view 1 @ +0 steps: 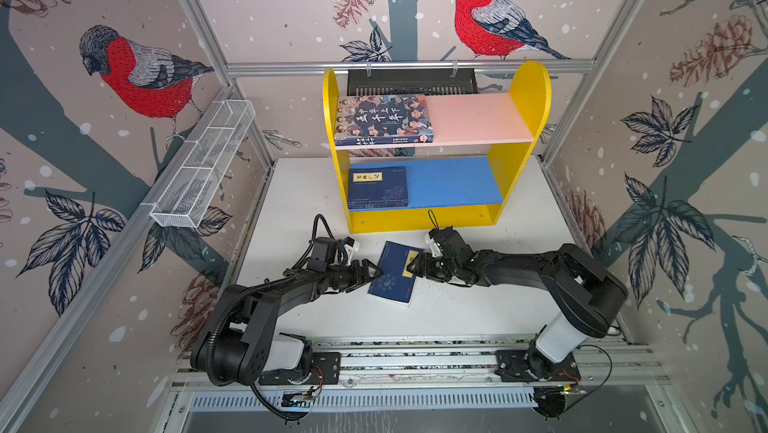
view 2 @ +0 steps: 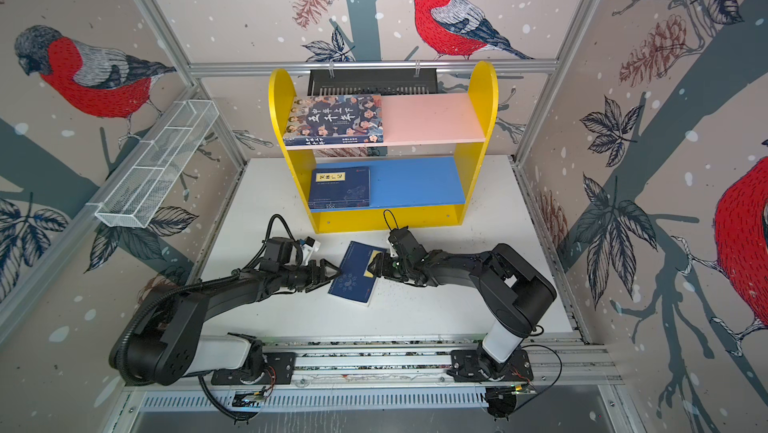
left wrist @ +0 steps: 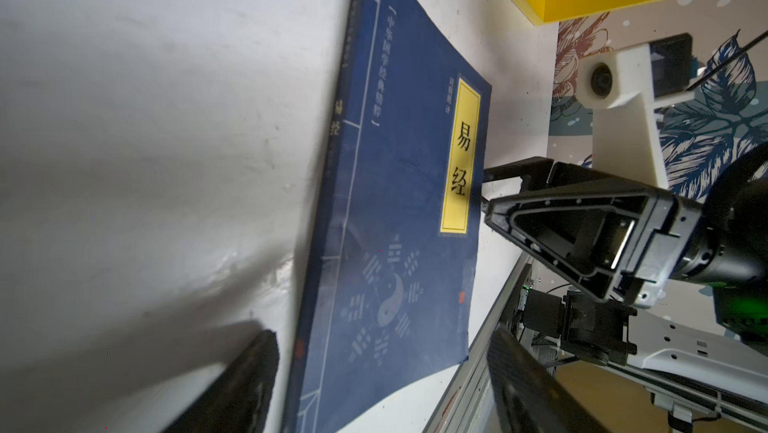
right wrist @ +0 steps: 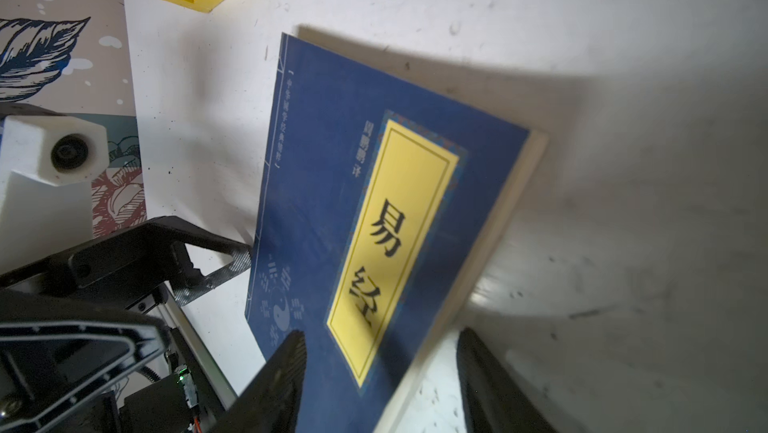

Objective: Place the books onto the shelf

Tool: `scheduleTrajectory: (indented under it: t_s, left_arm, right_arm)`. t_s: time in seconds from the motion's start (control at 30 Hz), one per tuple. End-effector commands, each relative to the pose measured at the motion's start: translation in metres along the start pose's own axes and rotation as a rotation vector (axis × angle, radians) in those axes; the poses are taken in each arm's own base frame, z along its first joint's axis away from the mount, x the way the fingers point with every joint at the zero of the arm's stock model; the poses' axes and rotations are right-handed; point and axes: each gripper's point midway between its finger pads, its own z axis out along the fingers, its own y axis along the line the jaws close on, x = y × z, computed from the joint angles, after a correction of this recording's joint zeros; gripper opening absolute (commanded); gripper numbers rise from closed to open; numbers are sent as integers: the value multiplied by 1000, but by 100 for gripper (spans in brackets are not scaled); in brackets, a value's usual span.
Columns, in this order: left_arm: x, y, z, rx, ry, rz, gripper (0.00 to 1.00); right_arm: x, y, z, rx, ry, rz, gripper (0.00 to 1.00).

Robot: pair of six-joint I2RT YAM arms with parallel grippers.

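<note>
Next, my left gripper pinches the thin navy book's spine only after I turn the book square (view 1: 394,272), because the book lies crooked, its spine slanting (view 1: 383,254) past that gripper.
A thin navy book (view 1: 395,273) (view 2: 355,273) with a yellow title label lies on the white table in front of the shelf (view 1: 528,90), between my two grippers. My left gripper (view 1: 375,273) (left wrist: 382,339) is open at its spine side, with the spine edge of the navy book (left wrist: 395,202) between the fingers. My right gripper (view 1: 411,267) (right wrist: 382,335) is open astride the page edge of the navy book (right wrist: 374,223), one finger over the cover. An illustrated book (view 1: 382,119) lies on the pink board (view 1: 478,119). Another navy book (view 1: 378,186) lies on the blue board (view 1: 453,186).
A white wire mesh tray (view 1: 203,165) hangs on the left wall. A black slotted basket (view 1: 411,82) hangs behind the shelf. The arms' mounting rail (view 1: 415,360) runs along the table's front edge. Bare table (view 1: 478,306) lies to the right of the book.
</note>
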Motion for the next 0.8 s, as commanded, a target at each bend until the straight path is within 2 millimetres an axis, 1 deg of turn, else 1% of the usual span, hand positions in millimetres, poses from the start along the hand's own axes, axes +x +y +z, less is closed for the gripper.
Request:
scheduleTrajectory:
  t_s: [0.0, 0.1, 0.23, 0.37, 0.43, 0.6, 0.77]
  left_arm:
    - [-1, -13, 3, 56, 9, 32, 80]
    - [4, -16, 7, 68, 37, 32, 80]
    - [5, -21, 8, 85, 46, 44, 80]
    - [-7, -22, 1, 26, -14, 109, 80]
    - [-10, -21, -2, -3, -29, 133, 80]
    - [-6, -12, 1, -27, -11, 137, 80]
    - [-6, -7, 7, -30, 11, 116, 79]
  right_arm:
    - [2, -17, -7, 62, -26, 42, 60]
    - [3, -21, -15, 54, -40, 55, 61]
    - [2, -27, -24, 61, -56, 66, 61]
    - [-3, -29, -30, 64, -69, 68, 61]
    - [-4, -29, -31, 63, -72, 66, 61]
    - [-1, -30, -27, 47, -44, 68, 61]
    - [4, -23, -22, 13, -22, 68, 61]
